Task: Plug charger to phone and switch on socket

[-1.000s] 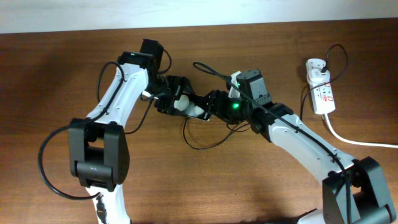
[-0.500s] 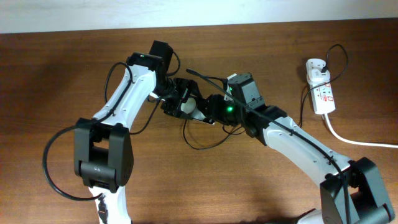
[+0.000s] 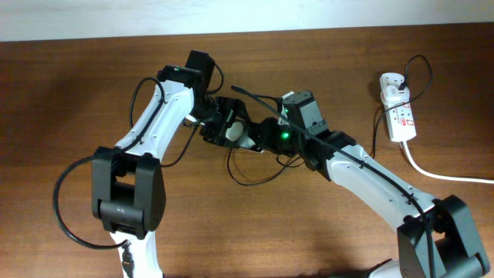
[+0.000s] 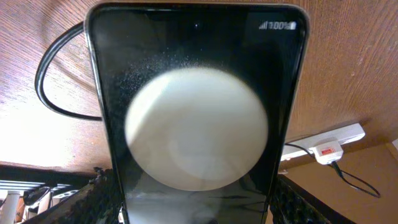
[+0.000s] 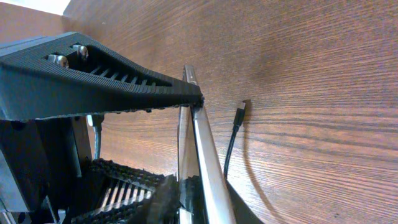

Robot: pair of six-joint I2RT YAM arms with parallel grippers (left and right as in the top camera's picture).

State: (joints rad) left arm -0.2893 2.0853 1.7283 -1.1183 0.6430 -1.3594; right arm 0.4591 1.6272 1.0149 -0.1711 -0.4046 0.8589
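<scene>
My right gripper should pull the phone away and my left gripper should take its long edge (image 4: pixel 99 90), because my left gripper crowds the phone's bottom end (image 4: pixel 196 204), where the charger goes.
The phone (image 3: pixel 236 131) is held off the table between both arms, black with a large white round blob (image 4: pixel 196 127) and small white text at its far end. My left gripper (image 3: pixel 224 126) is shut across its width, with a finger (image 4: pixel 99 199) on each long edge. In the right wrist view the phone (image 5: pixel 202 146) shows edge-on, and my right gripper (image 5: pixel 199 202) is clamped on its two faces. The charger's plug tip (image 5: pixel 241 111) lies loose on the wood; its black cable (image 3: pixel 258 182) loops below the grippers. The socket (image 3: pixel 400 117) lies at the far right with its white adapter (image 3: pixel 391 83).
A thick white cord (image 3: pixel 444 175) runs from the socket off the right edge. The socket (image 4: pixel 329 137) also shows far off in the left wrist view. A black cable (image 4: pixel 46 84) curves over the wood there. The left finger (image 5: pixel 93 81) fills the upper left of the right wrist view.
The left arm carried the phone to the right, and the right jaws closed onto the phone. Little moved in the last half second.
</scene>
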